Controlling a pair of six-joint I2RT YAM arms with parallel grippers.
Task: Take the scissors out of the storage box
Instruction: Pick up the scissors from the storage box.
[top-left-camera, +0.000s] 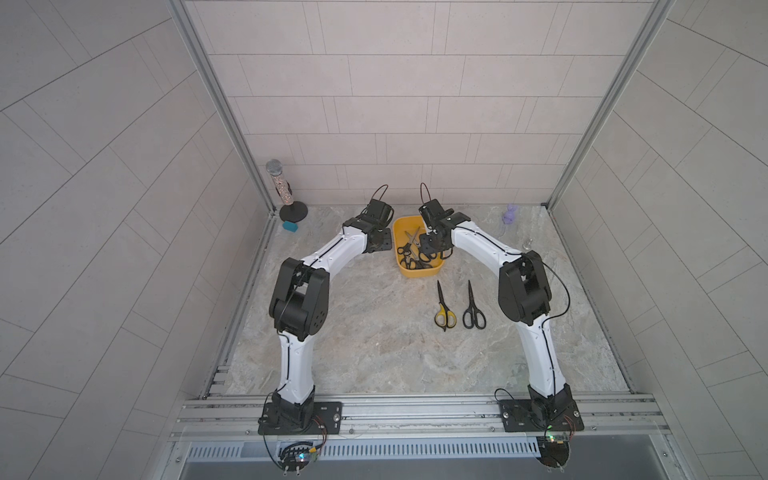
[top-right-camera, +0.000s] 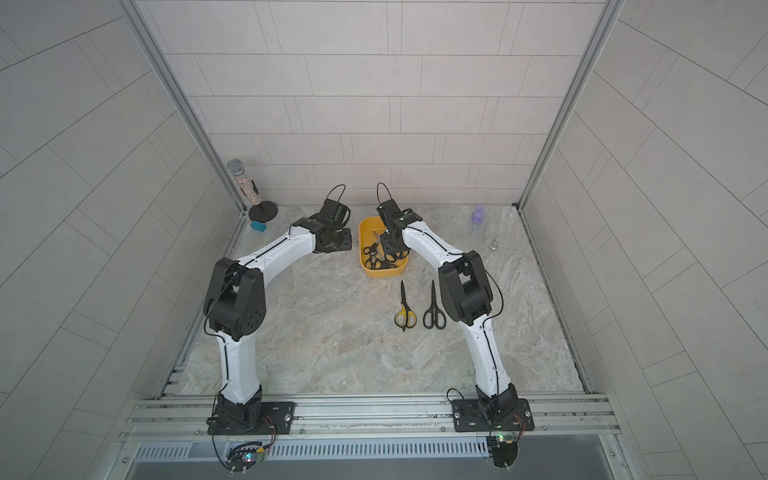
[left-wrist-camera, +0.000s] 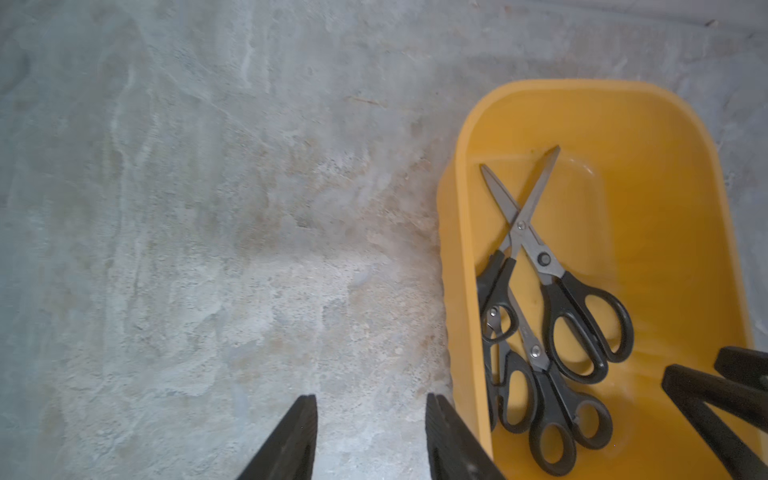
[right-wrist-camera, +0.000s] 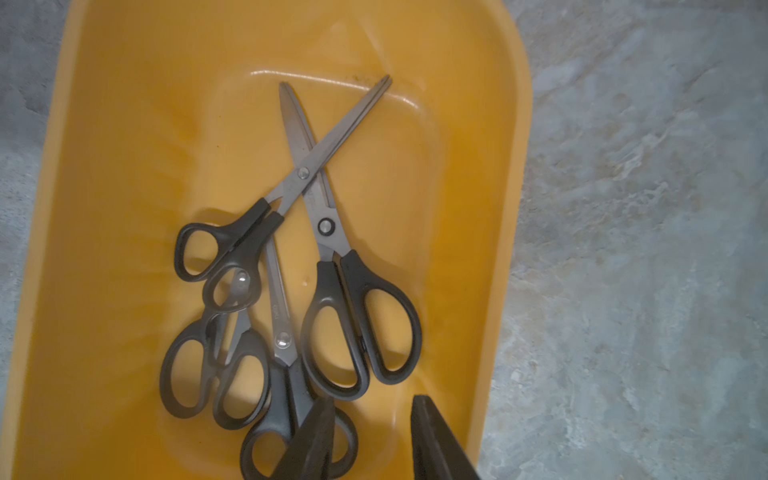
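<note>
The storage box (top-left-camera: 408, 238) is under my right gripper, so I should back my left gripper off while my right gripper takes the big scissors (right-wrist-camera: 360, 320) by their handles.
The yellow storage box (top-left-camera: 419, 272) (top-right-camera: 384, 272) stands at the back middle of the table. Several black-handled scissors (right-wrist-camera: 357, 324) (left-wrist-camera: 582, 316) lie crossed in it. On the table in front of the box lie a yellow-handled pair (top-left-camera: 444, 309) and a black pair (top-left-camera: 473, 311), side by side. My right gripper (right-wrist-camera: 374, 401) (top-left-camera: 432, 249) hangs open over the box's near end, one finger above a handle loop, with nothing between its fingers. My left gripper (left-wrist-camera: 371, 399) (top-left-camera: 381, 243) is open over bare table, just outside the box's left wall (left-wrist-camera: 461, 208).
A speckled pinkish tube on a round stand (top-left-camera: 277, 183) and a small teal block (top-left-camera: 290, 226) sit in the back left corner. A purple figure (top-left-camera: 510, 214) and a small clear object (top-left-camera: 527, 245) are at the back right. Tiled walls close in three sides.
</note>
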